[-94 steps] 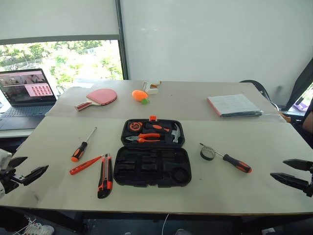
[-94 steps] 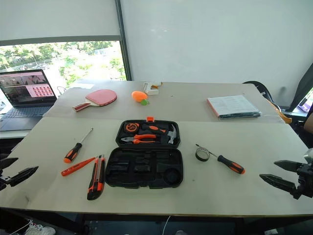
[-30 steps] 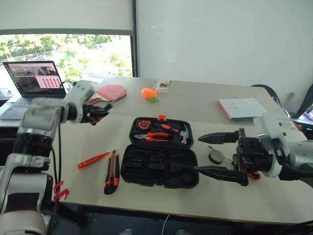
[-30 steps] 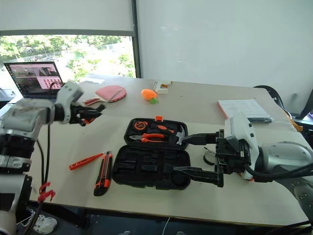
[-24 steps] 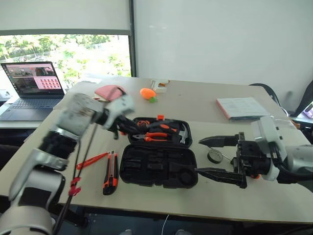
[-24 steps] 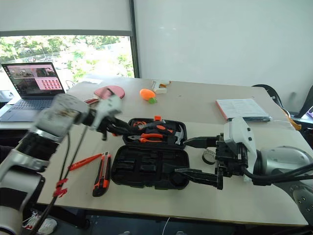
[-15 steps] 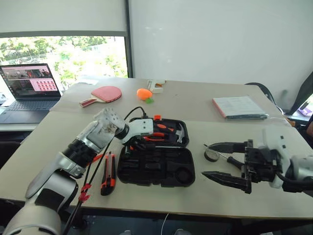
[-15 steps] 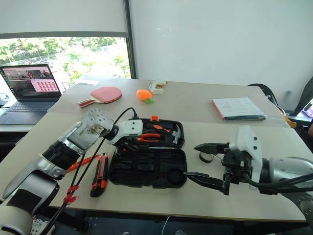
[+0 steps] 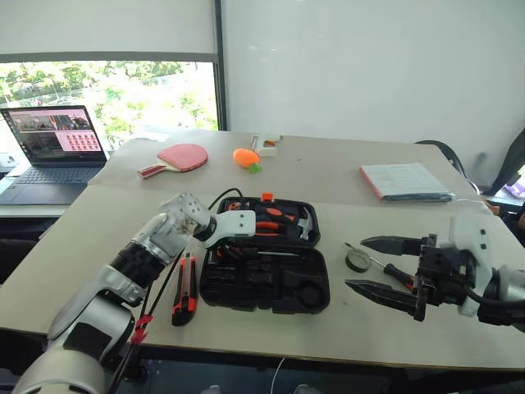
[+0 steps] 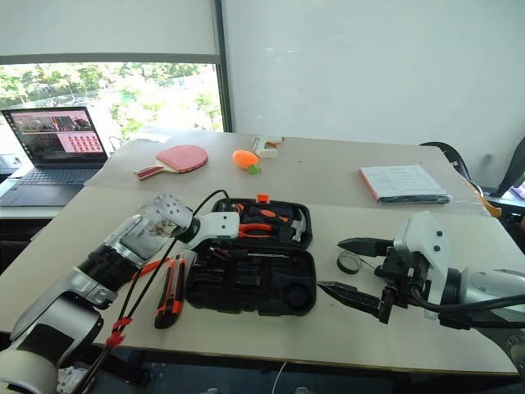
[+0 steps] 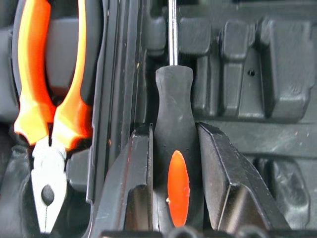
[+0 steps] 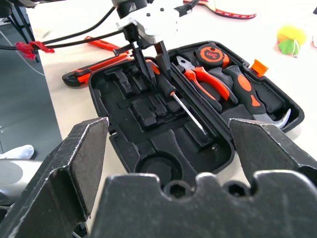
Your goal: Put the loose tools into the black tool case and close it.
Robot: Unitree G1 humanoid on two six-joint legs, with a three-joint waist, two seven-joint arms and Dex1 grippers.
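The screwdriver's handle (image 11: 177,136) is resting on its slot between my left gripper's fingers, so I should release it, close the fingers and push down on the handle's neck (image 11: 175,91).
The black tool case (image 9: 279,283) lies open in the middle of the table, with pliers (image 11: 49,99) and a hammer in its lid. My left gripper (image 11: 173,129) is shut on a black-and-orange screwdriver (image 11: 173,114), held low over the lower half's moulded slots near the hinge. The utility knife (image 9: 184,289) and the thin orange screwdriver (image 10: 150,267) lie left of the case, partly behind my left arm. The tape roll (image 9: 357,260) and a second black-and-orange screwdriver (image 9: 395,274) lie to its right. My right gripper (image 9: 354,263) hovers open there, holding nothing.
On the far half of the table lie a red paddle (image 9: 182,156), an orange toy (image 9: 242,156) and a stack of papers (image 9: 406,180). A laptop (image 9: 53,152) stands open at the far left. Bare tabletop lies in front of the case.
My left arm swung in from the far left with the screwdriver and came down onto the case's lower half. My right gripper drew back a little to the right, still open.
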